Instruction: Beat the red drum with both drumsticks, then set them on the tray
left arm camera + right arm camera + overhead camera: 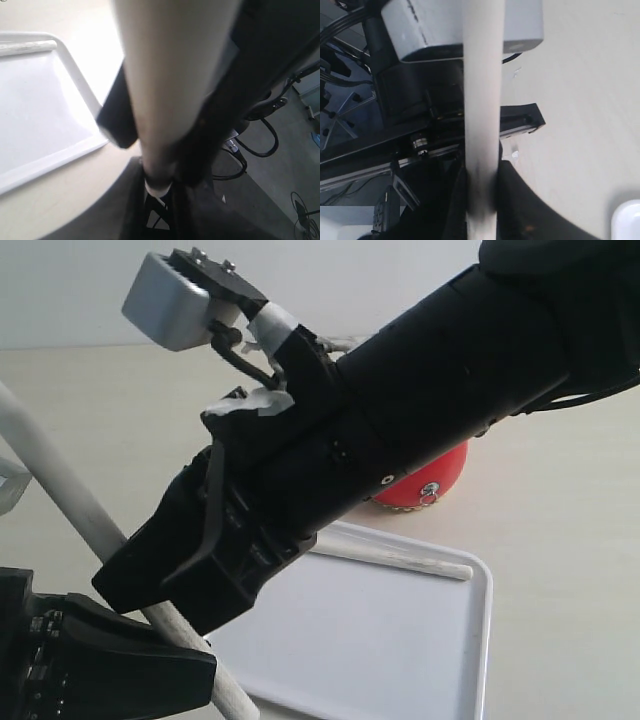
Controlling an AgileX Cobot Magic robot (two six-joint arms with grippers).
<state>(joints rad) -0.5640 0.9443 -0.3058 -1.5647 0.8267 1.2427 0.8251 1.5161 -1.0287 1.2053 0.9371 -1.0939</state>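
My left gripper needs to open and back away, as both grippers are closed on the same drumstick (176, 626). Then my right gripper will lay the drumstick on the tray (340, 655).
A long pale drumstick (60, 475) slants from the upper left down toward the tray's near corner. My left gripper (200, 665) is shut on its lower part; in the left wrist view the drumstick (165, 85) runs down into the left gripper (160, 187). My right arm reaches across, and the right gripper (170, 595) is closed on the same drumstick (481, 75), its jaws pressing both sides at the right gripper (481, 192). A second drumstick (400, 558) lies on the white tray (400, 650) along its far rim. The red drum (440, 475) is mostly hidden behind the right arm.
The right arm's black body (430, 390) crosses the middle of the exterior view, with its grey camera box (170, 300) at the upper left. The tray's corner (627, 220) shows in the right wrist view. Beyond the table edge, cables (260, 130) lie on the floor.
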